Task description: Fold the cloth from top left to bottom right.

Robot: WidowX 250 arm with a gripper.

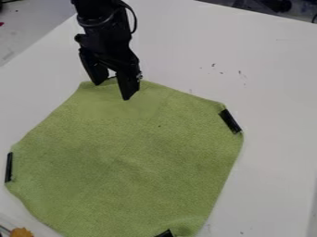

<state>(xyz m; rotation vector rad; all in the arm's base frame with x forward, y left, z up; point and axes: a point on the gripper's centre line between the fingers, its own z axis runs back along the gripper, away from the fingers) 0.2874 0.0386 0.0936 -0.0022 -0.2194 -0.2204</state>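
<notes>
My gripper will make the whole cloth slide along with the black strips when it pulls the cloth's top edge, because the strips follow the green cloth's own edge.
The black gripper [112, 90] hangs over the top edge of the green cloth, toward the upper left of the camera view. Its two fingers stand apart, with the cloth's top edge below and between them; whether they touch the cloth I cannot tell. The green cloth [130, 152] lies spread nearly flat on the white table, with its corners blunt. Black strips sit at its right corner [230, 121], its left corner [9, 167] and its bottom edge [165, 233]. A small fold shows near the bottom strip.
The white table [260, 74] surrounds the cloth, with small dark marks above and right of it. An orange-brown object [22, 232] is at the bottom left corner of the view. Dark items lie beyond the table's far edge at the top right.
</notes>
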